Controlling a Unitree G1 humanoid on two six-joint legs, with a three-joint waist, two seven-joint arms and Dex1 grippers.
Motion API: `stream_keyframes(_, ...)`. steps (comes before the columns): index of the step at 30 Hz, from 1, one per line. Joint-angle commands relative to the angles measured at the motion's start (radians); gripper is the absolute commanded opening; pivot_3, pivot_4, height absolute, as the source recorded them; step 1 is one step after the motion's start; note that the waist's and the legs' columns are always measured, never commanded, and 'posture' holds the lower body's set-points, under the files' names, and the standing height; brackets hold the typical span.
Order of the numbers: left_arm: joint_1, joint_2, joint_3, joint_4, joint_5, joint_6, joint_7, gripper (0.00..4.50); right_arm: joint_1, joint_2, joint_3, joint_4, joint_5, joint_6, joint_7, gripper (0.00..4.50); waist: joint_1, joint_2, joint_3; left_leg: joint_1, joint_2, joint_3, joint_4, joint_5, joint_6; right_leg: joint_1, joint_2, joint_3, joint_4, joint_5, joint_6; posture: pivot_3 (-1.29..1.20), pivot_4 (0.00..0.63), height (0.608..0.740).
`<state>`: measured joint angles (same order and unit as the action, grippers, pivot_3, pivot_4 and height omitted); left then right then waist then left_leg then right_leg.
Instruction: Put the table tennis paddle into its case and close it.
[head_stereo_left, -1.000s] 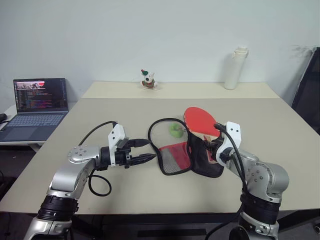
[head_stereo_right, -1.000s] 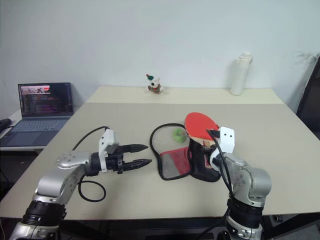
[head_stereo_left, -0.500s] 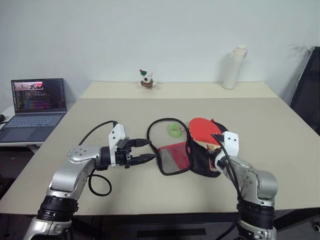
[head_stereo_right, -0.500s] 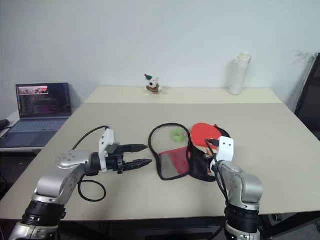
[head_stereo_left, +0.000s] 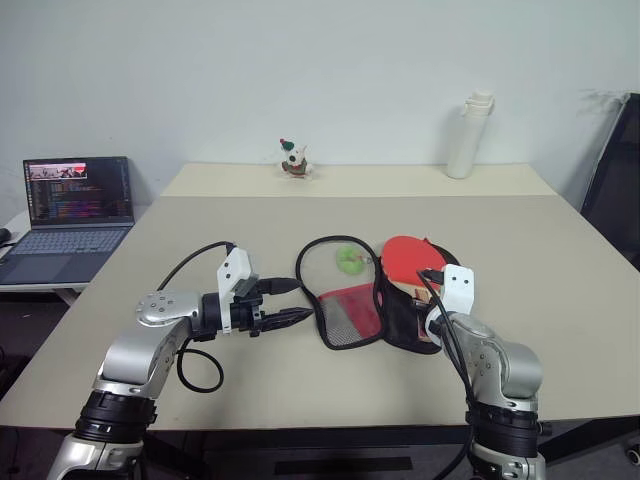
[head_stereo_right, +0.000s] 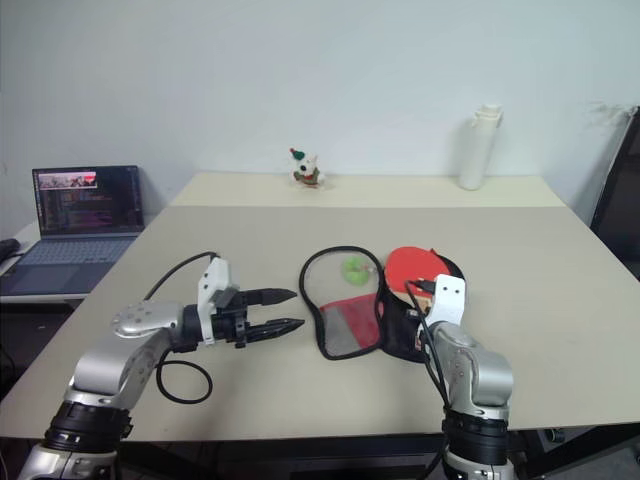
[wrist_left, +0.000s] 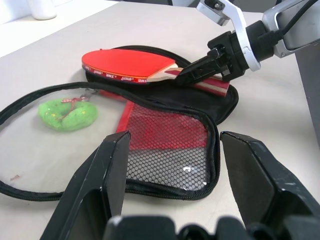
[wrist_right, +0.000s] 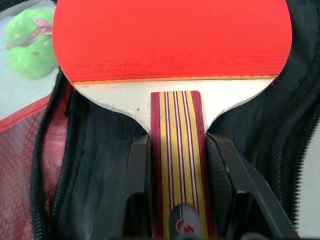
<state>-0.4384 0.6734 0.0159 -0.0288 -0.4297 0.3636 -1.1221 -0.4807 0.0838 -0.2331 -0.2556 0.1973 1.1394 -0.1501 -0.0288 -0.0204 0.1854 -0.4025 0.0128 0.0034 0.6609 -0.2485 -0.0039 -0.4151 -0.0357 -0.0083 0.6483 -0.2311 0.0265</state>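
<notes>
A metal clasp (wrist_left: 89, 93) joins the green pom-pom (wrist_left: 68, 114) to the case's edge. So the zip will move along the case's edge when I pull the green pom-pom.
The case (head_stereo_left: 352, 311) lies unzipped and spread open on the table, its red mesh half on the left and its black half (head_stereo_left: 404, 327) on the right. A green pom-pom (head_stereo_left: 350, 262) rests inside the zip loop behind it. My right gripper (wrist_right: 176, 145) is shut on the striped wooden handle of the table tennis paddle (head_stereo_left: 408, 256). The paddle's red face (wrist_right: 172, 40) is up and lies low over the black half. My left gripper (head_stereo_left: 303, 299) hovers open just left of the case, holding nothing.
A laptop (head_stereo_left: 75, 205) sits on a side desk at the far left. A white bottle (head_stereo_left: 468, 135) and a small figurine (head_stereo_left: 293, 158) stand at the back of the table (head_stereo_left: 250, 380).
My right gripper has sunk and tilted down, bringing the paddle blade from raised above the case to low over its black half. The left arm has stayed still.
</notes>
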Motion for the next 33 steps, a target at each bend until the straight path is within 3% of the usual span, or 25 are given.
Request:
stream_keyframes(1, -0.009, 0.009, 0.017, -0.028, -0.01, -0.007, 0.0, 3.12, -0.004, -0.002, -0.005, -0.021, -0.004, -0.043, -0.008, 1.1, 0.0, 0.0, 0.0, 0.0, 0.0, 0.0, 0.0, 0.0, 0.0, 0.0, 0.0, 0.0, 0.0, 0.0, 0.0, 0.0, 0.15, 0.74)
stream_keyframes(3, -0.01, 0.009, 0.016, -0.026, -0.009, -0.009, -0.001, 3.12, -0.001, -0.002, -0.01, -0.021, -0.011, -0.048, -0.021, 1.1, 0.0, 0.0, 0.0, 0.0, 0.0, 0.0, 0.0, 0.0, 0.0, 0.0, 0.0, 0.0, 0.0, 0.0, 0.0, 0.0, 0.15, 0.74)
stream_keyframes(12, -0.008, 0.01, 0.016, -0.028, -0.008, -0.01, -0.001, 3.12, 0.006, 0.0, 0.013, -0.028, -0.017, -0.028, -0.012, 4.14, 0.0, 0.0, 0.0, 0.0, 0.0, 0.0, 0.0, 0.0, 0.0, 0.0, 0.0, 0.0, 0.0, 0.0, 0.0, 0.0, 0.15, 0.74)
stream_keyframes(20, 0.008, 0.013, 0.03, -0.026, -0.003, -0.008, 0.021, 3.12, 0.02, -0.073, 0.057, -0.173, 0.066, 0.053, 0.124, 4.14, 0.0, 0.0, 0.0, 0.0, 0.0, 0.0, 0.0, 0.0, 0.0, 0.0, 0.0, 0.0, 0.0, 0.0, 0.0, 0.0, 0.15, 0.74)
stream_keyframes(26, 0.0, 0.022, 0.021, 0.097, 0.088, -0.069, 0.084, 3.12, 0.05, -0.322, 0.096, -0.357, 0.282, 0.15, 0.434, 4.14, 0.0, 0.0, 0.0, 0.0, 0.0, 0.0, 0.0, 0.0, 0.0, 0.0, 0.0, 0.0, 0.0, -0.002, 0.004, 0.0, 0.15, 0.74)
stream_keyframes(29, -0.039, 0.007, 0.011, 0.205, 0.152, -0.142, 0.126, 2.49, 0.065, -0.479, 0.092, -0.416, 0.367, 0.148, 0.575, 4.17, 0.001, 0.0, 0.0, 0.0, 0.0, -0.001, 0.0, 0.0, 0.0, 0.001, 0.0, -0.001, -0.001, -0.003, 0.004, 0.0, 0.15, 0.74)
stream_keyframes(33, -0.095, -0.021, -0.013, 0.331, 0.197, -0.192, 0.134, 1.05, 0.061, -0.646, 0.032, -0.441, 0.474, 0.12, 0.73, 4.17, 0.005, -0.001, 0.0, 0.0, 0.0, -0.001, 0.0, 0.0, 0.0, 0.002, 0.0, -0.001, -0.002, -0.003, 0.004, 0.0, 0.15, 0.74)
